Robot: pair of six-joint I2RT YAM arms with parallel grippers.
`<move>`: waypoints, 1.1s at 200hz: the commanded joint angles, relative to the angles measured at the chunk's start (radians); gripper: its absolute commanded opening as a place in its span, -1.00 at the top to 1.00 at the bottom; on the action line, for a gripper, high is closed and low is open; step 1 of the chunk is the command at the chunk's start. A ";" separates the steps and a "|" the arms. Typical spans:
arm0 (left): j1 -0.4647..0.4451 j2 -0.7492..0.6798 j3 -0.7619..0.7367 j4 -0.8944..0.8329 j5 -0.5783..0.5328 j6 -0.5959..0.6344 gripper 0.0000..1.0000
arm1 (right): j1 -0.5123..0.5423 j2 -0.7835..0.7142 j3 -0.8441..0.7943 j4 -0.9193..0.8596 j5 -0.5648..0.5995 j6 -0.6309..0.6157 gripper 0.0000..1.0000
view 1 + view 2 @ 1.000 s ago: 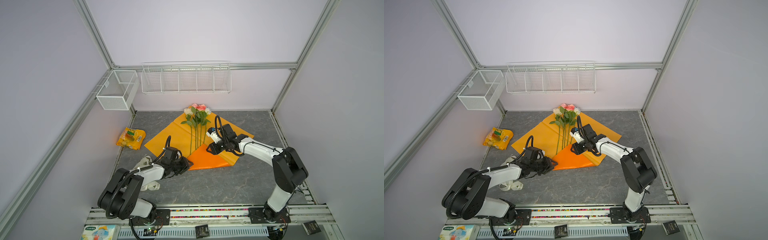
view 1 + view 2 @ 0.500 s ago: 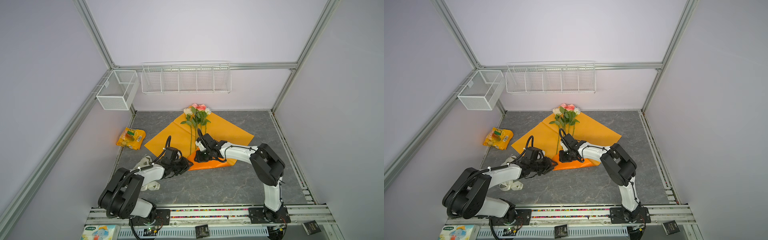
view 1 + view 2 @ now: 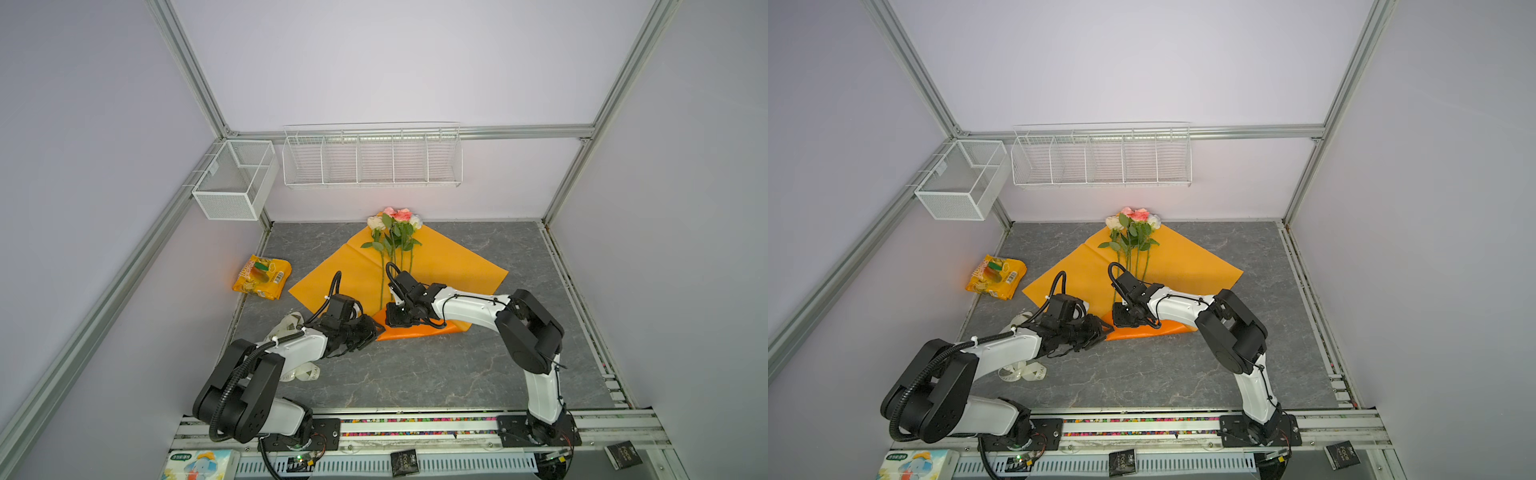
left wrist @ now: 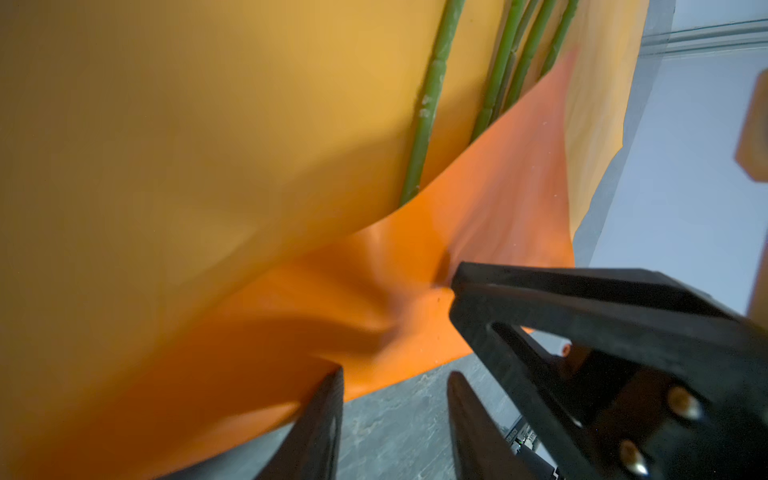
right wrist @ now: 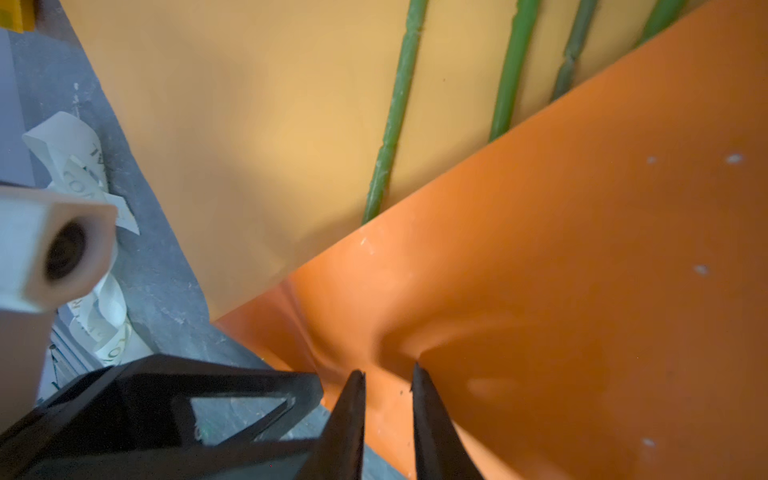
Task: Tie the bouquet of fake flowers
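My right gripper pins the sheet's flap over the flowers' stem ends (image 3: 381, 321), so it should stay while my left gripper folds over the sheet's corner (image 3: 293, 290) by the snack bag.
The bouquet of fake flowers (image 3: 397, 220) (image 3: 1133, 220) lies on an orange paper sheet (image 3: 449, 262) (image 3: 1183, 266), heads toward the back wall. The sheet's near corner is folded up as a darker flap (image 3: 419, 330) (image 3: 1144, 330) over the stem ends (image 4: 428, 112) (image 5: 390, 137). My right gripper (image 3: 397, 320) (image 3: 1124, 319) (image 5: 386, 370) stands tip-down on the flap, its jaws narrow and pressing on the paper. At the flap's left corner my left gripper (image 3: 374, 328) (image 3: 1106, 328) (image 4: 397, 376) is open, with bare table showing between its fingers and one finger touching the paper's edge.
A cream printed ribbon (image 3: 301, 372) (image 3: 1021, 372) (image 5: 83, 166) lies under my left arm. A yellow snack bag (image 3: 262, 276) sits at the left wall. Wire baskets (image 3: 372, 160) (image 3: 235, 180) hang on the back and left walls. A tissue pack (image 3: 195, 463) is at the front rail.
My right gripper has swung left and forward from beside the stems onto the folded flap, and its jaws have narrowed on the paper. The left arm has stayed put.
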 commanded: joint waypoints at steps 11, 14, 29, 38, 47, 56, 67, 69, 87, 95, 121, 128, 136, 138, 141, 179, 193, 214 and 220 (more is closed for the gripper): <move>0.007 -0.013 0.024 -0.001 -0.008 0.014 0.16 | 0.007 -0.016 -0.031 -0.014 0.035 0.060 0.53; 0.007 -0.015 0.025 -0.004 -0.009 0.013 0.16 | 0.007 -0.012 -0.036 -0.010 0.033 0.067 0.54; 0.008 -0.042 0.025 -0.020 -0.017 0.015 0.16 | 0.007 0.014 -0.050 -0.012 0.037 0.090 0.64; 0.013 -0.073 0.025 -0.043 -0.031 0.019 0.15 | 0.007 0.021 -0.062 -0.013 0.053 0.105 0.67; 0.019 -0.112 0.022 -0.075 -0.051 0.027 0.15 | 0.008 0.024 -0.076 -0.004 0.068 0.113 0.67; 0.033 -0.158 0.022 -0.112 -0.071 0.036 0.11 | 0.008 0.030 -0.077 -0.008 0.070 0.114 0.67; 0.065 -0.215 0.022 -0.171 -0.096 0.038 0.05 | 0.007 0.038 -0.071 -0.013 0.074 0.105 0.67; 0.070 -0.227 0.022 -0.180 -0.102 0.039 0.04 | 0.007 0.040 -0.069 -0.015 0.075 0.104 0.67; 0.117 -0.310 0.022 -0.257 -0.175 0.076 -0.25 | 0.008 0.054 -0.062 -0.027 0.075 0.102 0.67; 0.158 -0.336 0.025 -0.294 -0.188 0.093 -0.31 | 0.007 0.057 -0.064 -0.029 0.075 0.102 0.68; 0.326 -0.344 0.024 -0.359 -0.148 0.148 -0.43 | 0.005 0.051 -0.064 -0.061 0.099 0.076 0.68; 0.372 -0.326 0.021 -0.360 -0.119 0.163 -0.44 | 0.003 0.049 -0.068 -0.068 0.102 0.070 0.68; 0.415 -0.298 0.019 -0.356 -0.091 0.172 -0.44 | 0.000 0.046 -0.073 -0.066 0.100 0.064 0.68; 0.425 -0.290 0.019 -0.352 -0.081 0.176 -0.44 | 0.000 0.046 -0.075 -0.066 0.099 0.063 0.68; 0.439 -0.278 0.019 -0.343 -0.068 0.183 -0.44 | -0.001 0.044 -0.077 -0.065 0.100 0.061 0.68; 0.508 -0.082 0.170 -0.403 -0.103 0.299 -0.42 | 0.000 0.050 -0.069 -0.061 0.085 0.052 0.68; 0.518 -0.002 0.251 -0.449 -0.126 0.354 -0.39 | 0.001 0.049 -0.069 -0.063 0.086 0.051 0.68; 0.522 0.087 0.320 -0.443 -0.154 0.372 -0.39 | 0.001 0.051 -0.068 -0.069 0.090 0.045 0.68; 0.525 0.115 0.342 -0.446 -0.153 0.375 -0.39 | 0.001 0.051 -0.066 -0.071 0.093 0.044 0.68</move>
